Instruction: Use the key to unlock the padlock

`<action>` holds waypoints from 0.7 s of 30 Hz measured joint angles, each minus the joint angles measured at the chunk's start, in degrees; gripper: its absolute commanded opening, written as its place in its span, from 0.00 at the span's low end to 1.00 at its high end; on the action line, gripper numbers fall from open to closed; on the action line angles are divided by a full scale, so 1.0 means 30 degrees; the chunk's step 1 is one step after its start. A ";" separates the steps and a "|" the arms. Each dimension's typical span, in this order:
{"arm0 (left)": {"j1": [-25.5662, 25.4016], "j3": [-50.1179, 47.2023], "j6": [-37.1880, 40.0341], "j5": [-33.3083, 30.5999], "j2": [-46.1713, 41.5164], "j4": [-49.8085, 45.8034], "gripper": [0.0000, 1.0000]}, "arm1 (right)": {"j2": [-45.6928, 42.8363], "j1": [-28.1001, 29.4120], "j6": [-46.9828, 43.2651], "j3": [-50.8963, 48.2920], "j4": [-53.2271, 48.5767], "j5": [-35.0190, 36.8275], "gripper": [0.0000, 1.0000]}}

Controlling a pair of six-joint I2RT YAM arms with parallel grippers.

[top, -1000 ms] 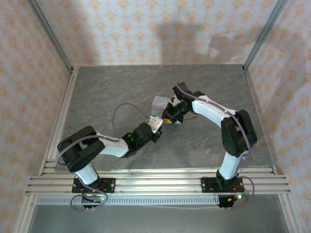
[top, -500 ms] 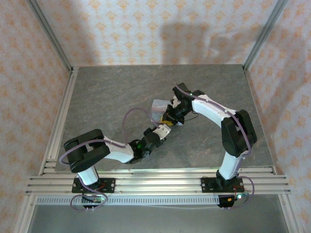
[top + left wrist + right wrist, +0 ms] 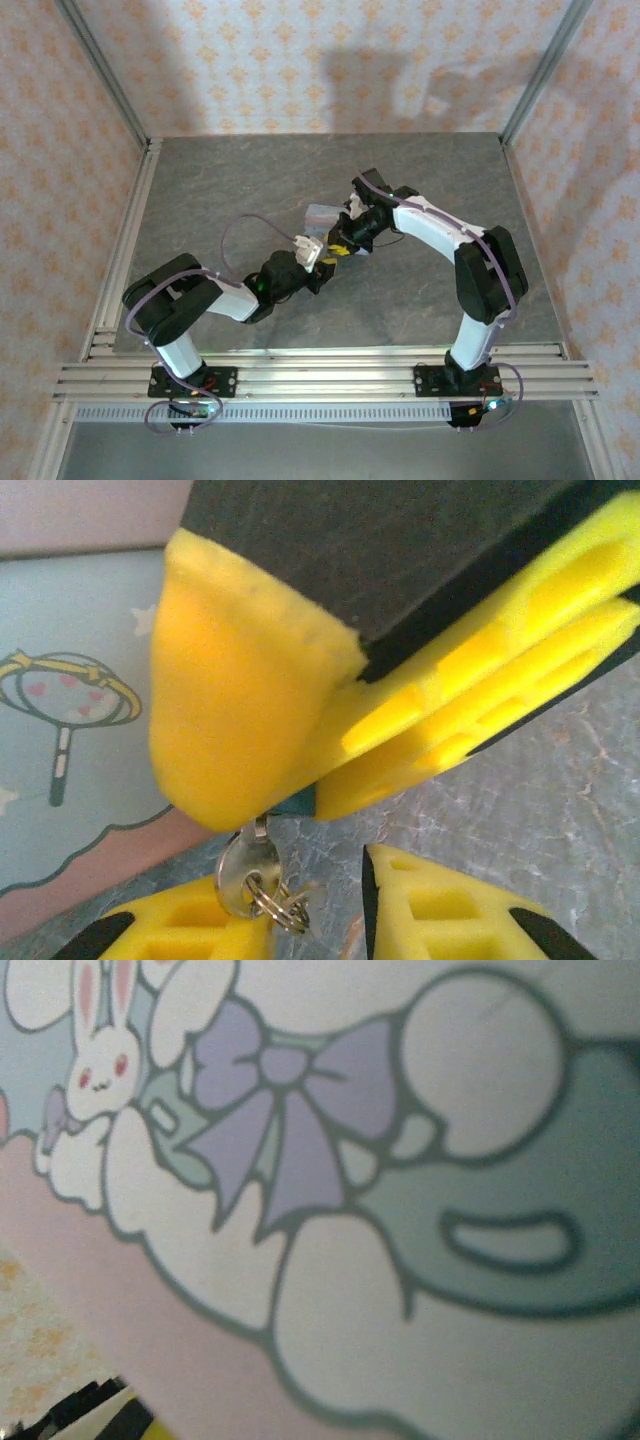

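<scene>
My left gripper should centre both fingers around the key (image 3: pixel 250 865) and pinch it before turning it, because the key's head (image 3: pixel 250 870) lies against one finger of the open gripper.
In the left wrist view, my right gripper's yellow fingers (image 3: pixel 240 710) are shut on the padlock (image 3: pixel 298 801). Just a sliver of its bluish body shows between them. The silvery key (image 3: pixel 243 870) sticks out of the padlock's underside, its ring (image 3: pixel 278 905) dangling. My left gripper (image 3: pixel 318 905) is open just below. The key's head lies against its left finger (image 3: pixel 170 935), and the right finger (image 3: pixel 450 910) stands apart from it. In the top view, the left gripper (image 3: pixel 322 259) and the right gripper (image 3: pixel 341 247) meet mid-table.
A pale blue tin with a cartoon lid (image 3: pixel 322 216) lies just behind the grippers, close in the left wrist view (image 3: pixel 70 730) and under the right wrist camera (image 3: pixel 330 1260). Grey stone-patterned table (image 3: pixel 220 190) around; aluminium rails (image 3: pixel 320 375) at the near edge.
My left gripper was shut and now stands open, off the key. The left arm moved to the right, then back to the left. The right arm has hardly moved.
</scene>
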 measured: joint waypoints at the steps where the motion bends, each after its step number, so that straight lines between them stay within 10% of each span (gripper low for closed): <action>1: 0.0131 -0.0015 -0.0248 0.0364 0.0066 0.0153 0.32 | 0.0000 -0.0007 0.0000 0.0000 0.0022 -0.0044 0.00; 21: 0.3818 -0.2113 -0.4175 0.5814 -0.1013 0.1304 0.34 | 0.0000 -0.0262 -0.0138 -0.0007 0.0182 -0.0495 0.00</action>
